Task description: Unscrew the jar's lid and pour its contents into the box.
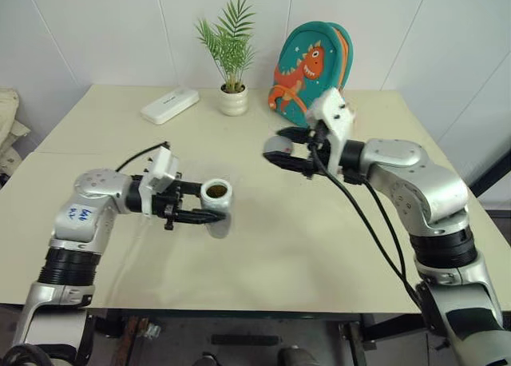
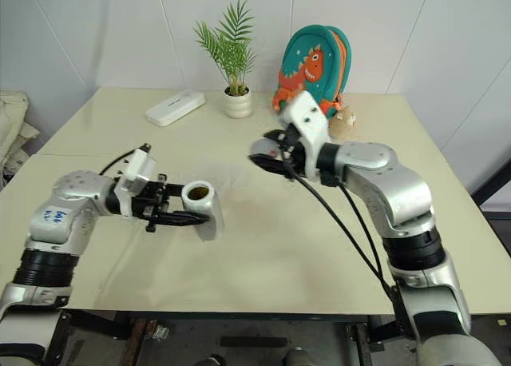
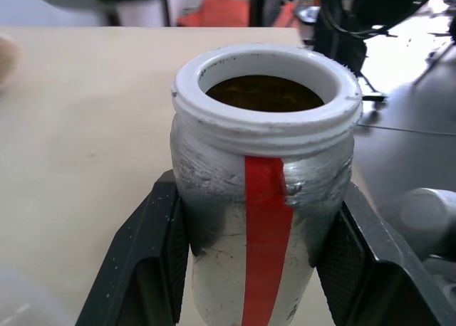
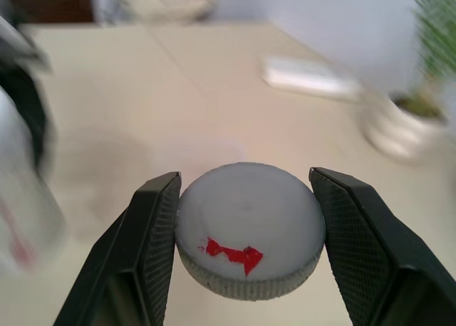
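My right gripper keeps lowering the lid (image 1: 279, 145), which is clear of the jar's rim, to the table's empty front (image 1: 318, 227) and lets go of it there.
My left gripper (image 1: 210, 209) is shut on the jar (image 1: 217, 195), a silvery cylinder with a red stripe (image 3: 265, 219). It holds the jar well above the table, left of centre. The jar's white rim is open and brown contents show inside. To the right and higher up, my right gripper (image 1: 281, 150) is shut on the lid (image 4: 249, 226), a round grey cap with a small red mark. The lid is clear of the jar, gripped by its sides. The box (image 2: 231, 174) is only a faint clear outline on the table between the two grippers.
At the back of the table stand a white plant pot (image 1: 234, 101), a white oblong case (image 1: 169, 105) and a teal dinosaur backpack (image 1: 311, 70). Black cables hang from the right arm (image 1: 359, 214). The table's front edge runs just below the arms.
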